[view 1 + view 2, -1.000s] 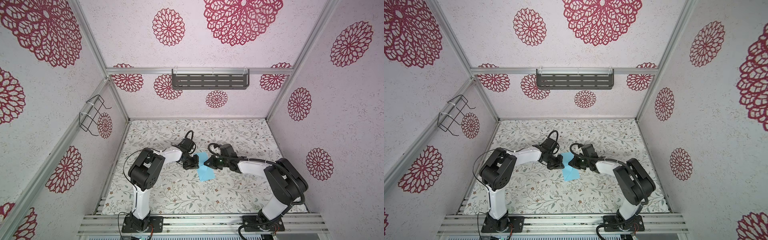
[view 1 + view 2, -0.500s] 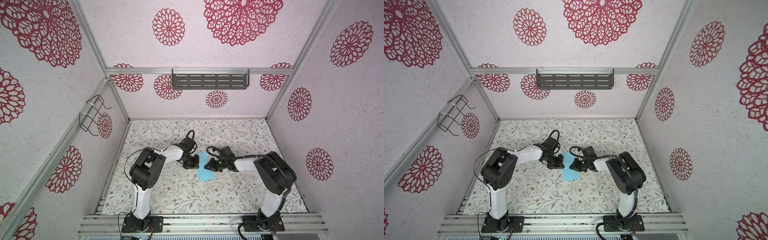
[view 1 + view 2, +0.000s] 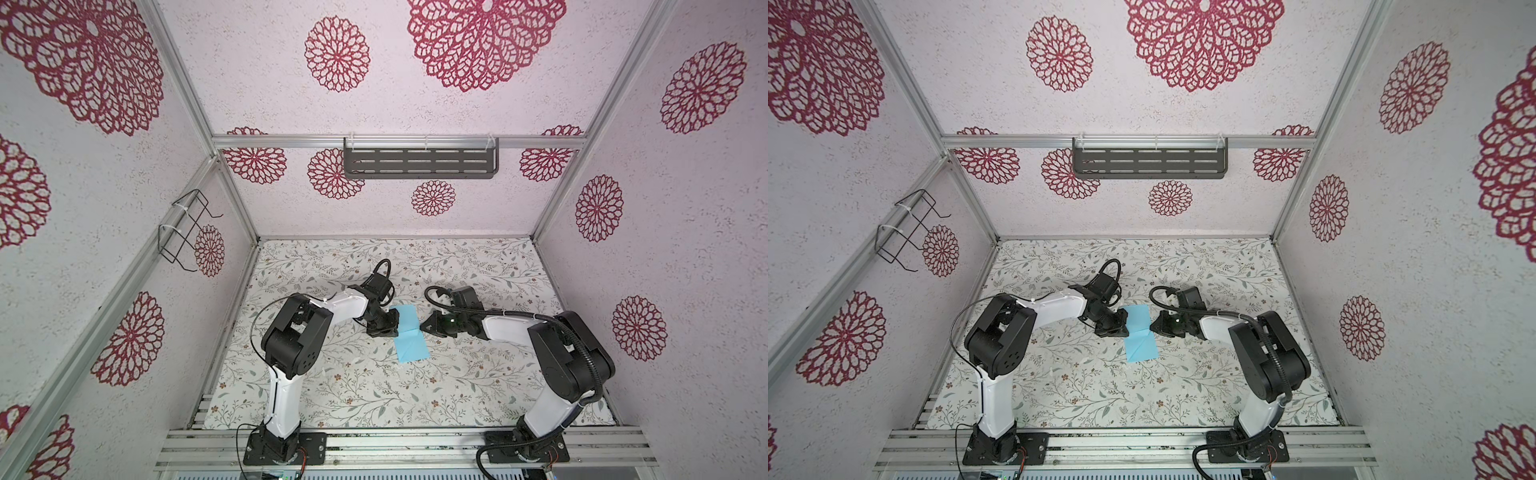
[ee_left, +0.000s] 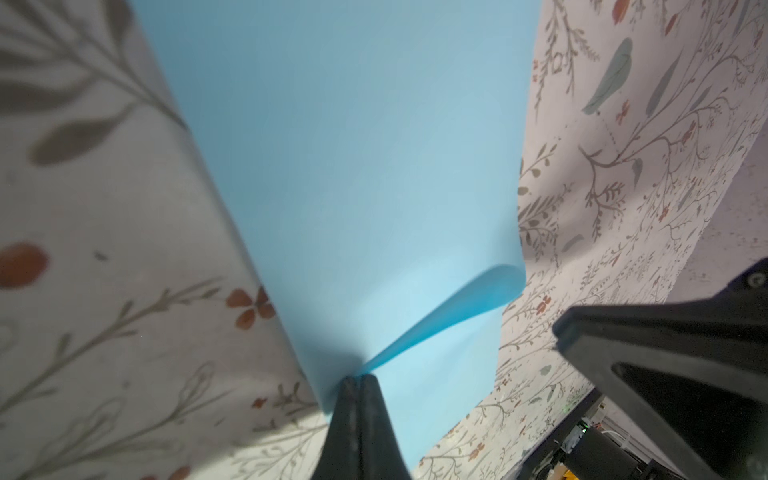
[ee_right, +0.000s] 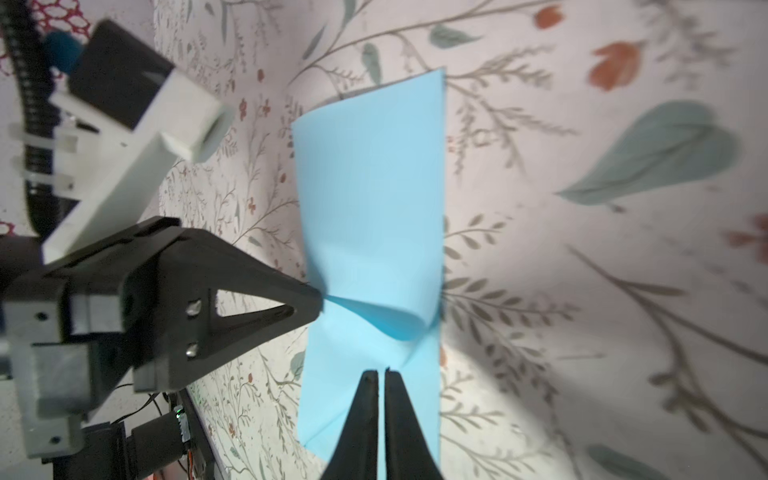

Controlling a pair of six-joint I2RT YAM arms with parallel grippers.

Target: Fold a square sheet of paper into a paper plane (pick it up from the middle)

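Observation:
The fold bulges at the paper's edge (image 3: pixel 415 329) by my right gripper, so my right gripper should pin that edge (image 3: pixel 419 332) while my left gripper slides along the fold.
The sheet of paper (image 3: pixel 409 337) (image 3: pixel 1140 334) is light blue and lies mostly flat as a rectangle on the floral table mat. My left gripper (image 3: pixel 395 327) (image 3: pixel 1124 326) (image 4: pixel 357 380) is shut on the middle of its left edge. A raised ridge (image 5: pixel 390 322) runs across the paper from that pinch. My right gripper (image 3: pixel 423 326) (image 3: pixel 1153 327) (image 5: pixel 381 372) is at the paper's right edge, opposite the left one. Its jaws are shut to a hairline slit with nothing seen between them. No paper plane shape shows.
A dark slotted shelf (image 3: pixel 419 163) hangs on the back wall and a wire basket (image 3: pixel 185 230) on the left wall. Aluminium rails (image 3: pixel 395 446) carry both arm bases at the front. The floral mat (image 3: pixel 374 395) stretches towards the rails.
The right arm's elbow swung inward and back out while its gripper moved out to the paper's right edge. The left gripper and the paper have hardly moved.

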